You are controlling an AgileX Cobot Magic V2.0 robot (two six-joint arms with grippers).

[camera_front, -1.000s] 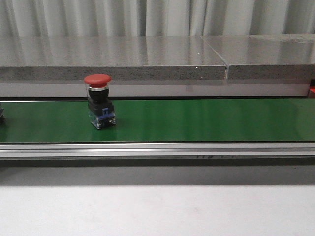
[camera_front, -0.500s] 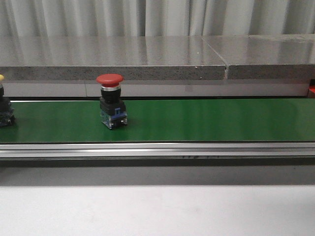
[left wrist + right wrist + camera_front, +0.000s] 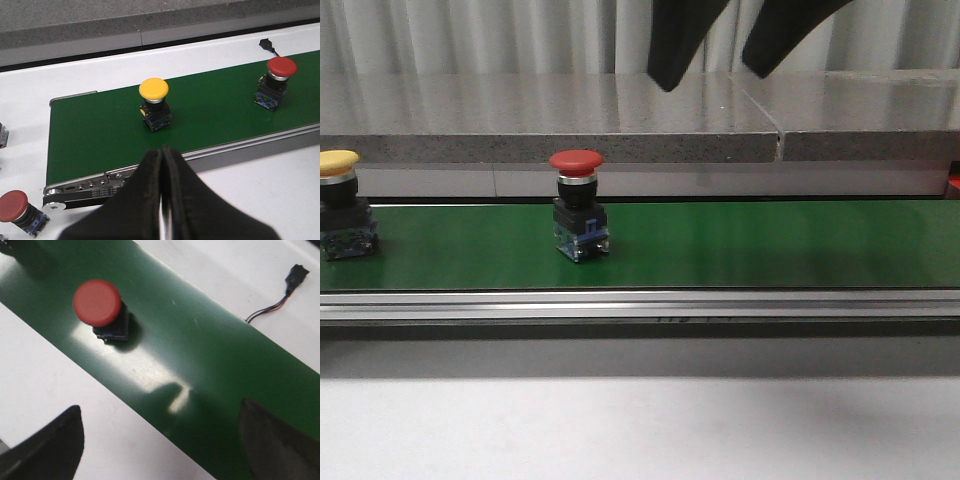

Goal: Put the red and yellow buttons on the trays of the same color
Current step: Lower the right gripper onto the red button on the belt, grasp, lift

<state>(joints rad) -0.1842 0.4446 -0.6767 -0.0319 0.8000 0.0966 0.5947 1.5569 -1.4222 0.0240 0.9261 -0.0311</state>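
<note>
The yellow button (image 3: pixel 347 205) is standing upright on the green belt (image 3: pixel 465 245), so it will travel along upright when the robot carries the red button away.
A red button (image 3: pixel 577 215) stands upright on the green belt (image 3: pixel 770 245), left of centre. A yellow button (image 3: pixel 340 205) stands on the belt at its left end. My right gripper (image 3: pixel 710 78) hangs open above the belt, up and to the right of the red button, with nothing between its fingers. In the right wrist view the red button (image 3: pixel 100 307) lies ahead of the open right gripper (image 3: pixel 160 440). My left gripper (image 3: pixel 162 152) is shut and empty, short of the belt's near rail, facing the yellow button (image 3: pixel 154 102). The yellow tray is out of view, but a corner of the red one shows at the right edge of the front view.
Off the belt's end a second red button (image 3: pixel 17 212) lies on the white table. A black connector with a thin cable (image 3: pixel 295 275) lies on the table beyond the belt. A grey stone ledge (image 3: pixel 620 120) runs behind the belt.
The red button has travelled right along the belt. The yellow button has come further into view at the left. My right gripper's fingers have dropped into the top of the front view.
</note>
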